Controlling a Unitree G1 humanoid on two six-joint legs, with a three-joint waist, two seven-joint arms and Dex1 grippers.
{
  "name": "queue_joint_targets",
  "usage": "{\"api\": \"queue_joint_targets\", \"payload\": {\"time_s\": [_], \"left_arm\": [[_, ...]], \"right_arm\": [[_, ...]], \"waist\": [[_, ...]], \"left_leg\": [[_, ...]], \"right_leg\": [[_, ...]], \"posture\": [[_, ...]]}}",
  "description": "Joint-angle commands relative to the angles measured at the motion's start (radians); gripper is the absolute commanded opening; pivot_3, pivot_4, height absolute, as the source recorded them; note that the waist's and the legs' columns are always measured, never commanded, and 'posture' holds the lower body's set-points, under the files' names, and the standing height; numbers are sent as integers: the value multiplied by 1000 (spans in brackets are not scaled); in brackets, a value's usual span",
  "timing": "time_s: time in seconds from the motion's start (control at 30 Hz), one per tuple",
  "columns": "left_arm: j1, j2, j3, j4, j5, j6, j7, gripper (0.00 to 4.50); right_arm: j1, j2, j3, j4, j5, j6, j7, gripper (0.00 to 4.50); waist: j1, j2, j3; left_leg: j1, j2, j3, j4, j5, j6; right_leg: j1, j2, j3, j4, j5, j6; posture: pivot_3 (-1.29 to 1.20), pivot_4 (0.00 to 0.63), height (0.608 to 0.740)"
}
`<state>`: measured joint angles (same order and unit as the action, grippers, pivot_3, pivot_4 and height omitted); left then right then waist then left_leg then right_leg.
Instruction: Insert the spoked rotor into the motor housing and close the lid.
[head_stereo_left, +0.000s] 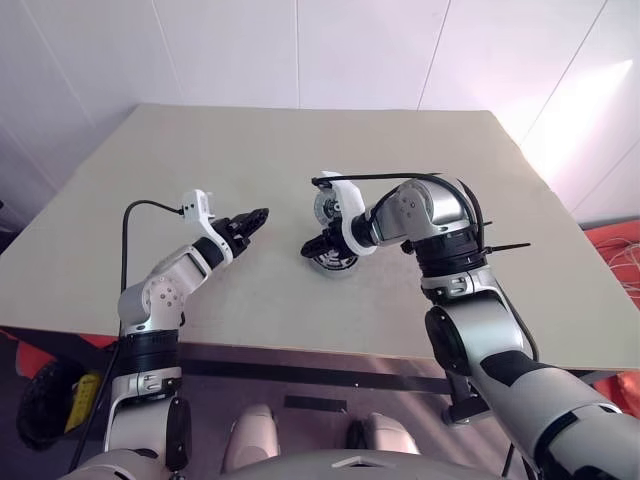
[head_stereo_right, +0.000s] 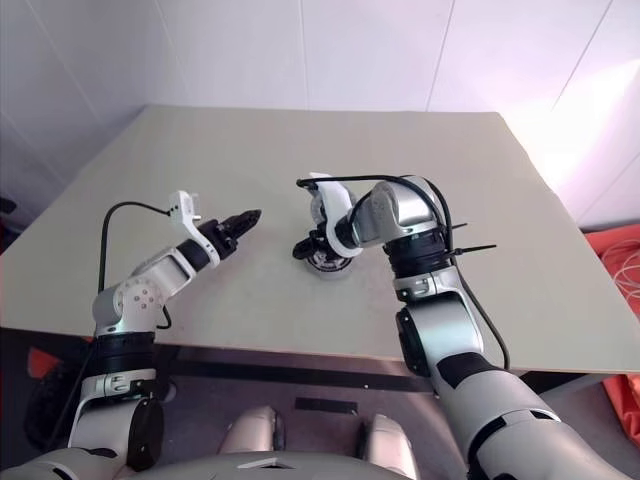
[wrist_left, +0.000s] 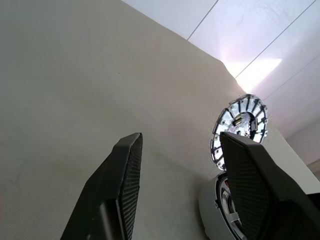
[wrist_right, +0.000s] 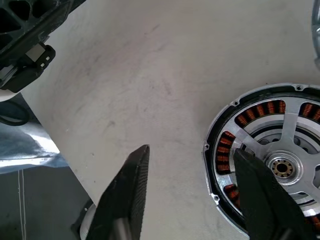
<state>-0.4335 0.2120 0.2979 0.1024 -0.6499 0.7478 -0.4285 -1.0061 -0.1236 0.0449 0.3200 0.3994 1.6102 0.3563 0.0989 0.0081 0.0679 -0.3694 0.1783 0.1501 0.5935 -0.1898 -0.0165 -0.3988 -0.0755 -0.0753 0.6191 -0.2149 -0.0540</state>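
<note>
The open lid (head_stereo_left: 325, 206) is on the far side of the housing, so my right gripper should twist back, grip the housing's rim (head_stereo_left: 355, 264) and rotate the housing to bring the lid closer.
The motor housing (wrist_right: 257, 111) lies flat on the table, with a dark rim, copper windings and a grey spoked centre with a hub; it also shows in the left eye view (head_stereo_left: 335, 262). A silvery disc with pale radiating segments stands just behind the housing (head_stereo_left: 324, 208), its face turned toward my left gripper. My right gripper (wrist_right: 192, 152) hangs open just above the housing's near-left edge, pointing down, with nothing between its fingers. Off to the left of both parts my left gripper (head_stereo_left: 255, 217) is held level and open, empty, aimed at them.
The beige table (head_stereo_left: 200, 150) reaches back to a white wall. A black cable loops over my right wrist (head_stereo_left: 400, 178), another runs along my left arm. Orange items lie on the floor at the right (head_stereo_left: 615, 240).
</note>
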Motion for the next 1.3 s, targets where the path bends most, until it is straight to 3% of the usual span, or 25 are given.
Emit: {"api": "queue_joint_targets", "payload": {"time_s": [0.03, 0.13, 0.2, 0.27, 0.33, 0.43, 0.53, 0.83, 1.3], "left_arm": [[-34, 5, 1, -18, -11, -19, -2, 2586], [-38, 5, 0, -13, -11, -21, -5, 2586], [-41, 5, -1, -7, -8, -26, -7, 2586], [-45, 7, -2, 1, -7, -29, -10, 2586], [-52, 8, -4, 14, -4, -35, -14, 2586], [-68, 10, -9, 35, 0, -43, -21, 2586], [-88, 11, -19, 59, 6, -52, -29, 2586], [-110, 10, -29, 82, 11, -62, -38, 2586], [-68, 1, -20, 21, -4, -50, -15, 2586]], "right_arm": [[-58, -29, 6, -30, 113, 4, -71, 2883], [-101, -72, 19, -87, 197, 4, -12, 2883], [-76, -204, 127, -280, 203, -217, 247, 2883], [-24, -346, 240, -383, 118, -561, 516, 2883], [22, -543, 379, -338, -92, -1091, 819, 2883], [17, -647, 465, -181, -261, -1513, 998, 2883], [-14, -675, 520, -19, -385, -1798, 1111, 2883], [-46, -572, 573, 109, -532, -2012, 1217, 2883], [-72, -398, 635, 396, -733, -2142, 1111, 2883]], "waist": [[0, 0, 0], [1, 0, 0], [10, 0, 1], [23, -1, 1], [36, -2, 0], [50, -3, 0], [46, -3, 0], [4, -3, 0], [-4, -3, 1]], "left_leg": [[0, 0, 0, 0, 0, 0], [0, 0, 0, 0, 0, -1], [0, 0, 0, 0, 0, -1], [-2, 0, 0, 0, 0, 0], [-1, 1, 0, 1, -1, 2], [-1, 1, 0, 4, -3, 5], [-1, 1, 1, 6, -3, 5], [-3, 3, 1, 12, -7, 13], [-7, 4, 1, 19, -9, 17]], "right_leg": [[0, 0, 0, 0, 0, 1], [0, 0, 0, 0, -1, 2], [0, 0, 0, 0, -1, 2], [1, 0, -1, -2, 0, 5], [2, 0, -1, -3, 0, 7], [4, 0, -1, -4, -2, 5], [4, 0, -1, -2, 0, 2], [2, 0, -2, 1, 4, -6], [1, 0, -3, 3, 4, -7]], "posture": [[0, 0, 740], [0, 0, 740], [0, 0, 740], [0, 0, 740], [0, 0, 740], [0, 0, 740], [0, 0, 740], [0, 0, 740], [0, 0, 740]]}}
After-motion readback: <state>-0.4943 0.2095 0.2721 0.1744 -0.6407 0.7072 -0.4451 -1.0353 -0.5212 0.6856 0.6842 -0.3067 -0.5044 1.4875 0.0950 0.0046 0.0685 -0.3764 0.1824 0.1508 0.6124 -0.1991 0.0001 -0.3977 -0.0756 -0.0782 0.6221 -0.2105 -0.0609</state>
